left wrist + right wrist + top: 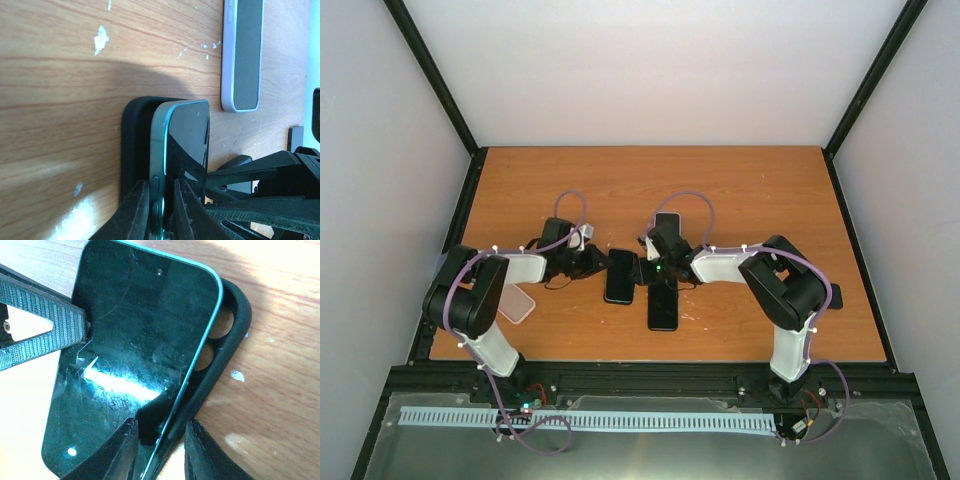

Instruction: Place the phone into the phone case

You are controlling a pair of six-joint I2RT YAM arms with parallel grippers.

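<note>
Next, the left gripper opens and squeezes the case's side together with the phone's buttoned edge, because that edge of the phone stands tilted out of the case.
The phone, black glass with a teal rim, lies between both grippers at mid-table. In the left wrist view the phone stands tilted on its long edge, partly inside the black phone case. My left gripper is shut on the phone's buttoned edge. In the right wrist view the phone leans out of the case, whose camera holes show. My right gripper straddles the phone's edge and the case wall, one finger on the glass and one against the outside of the case.
A second black phone lies just near-right of the grippers. A white-rimmed grey phone or case lies behind the right gripper. A pinkish case sits under the left arm. The table is orange wood.
</note>
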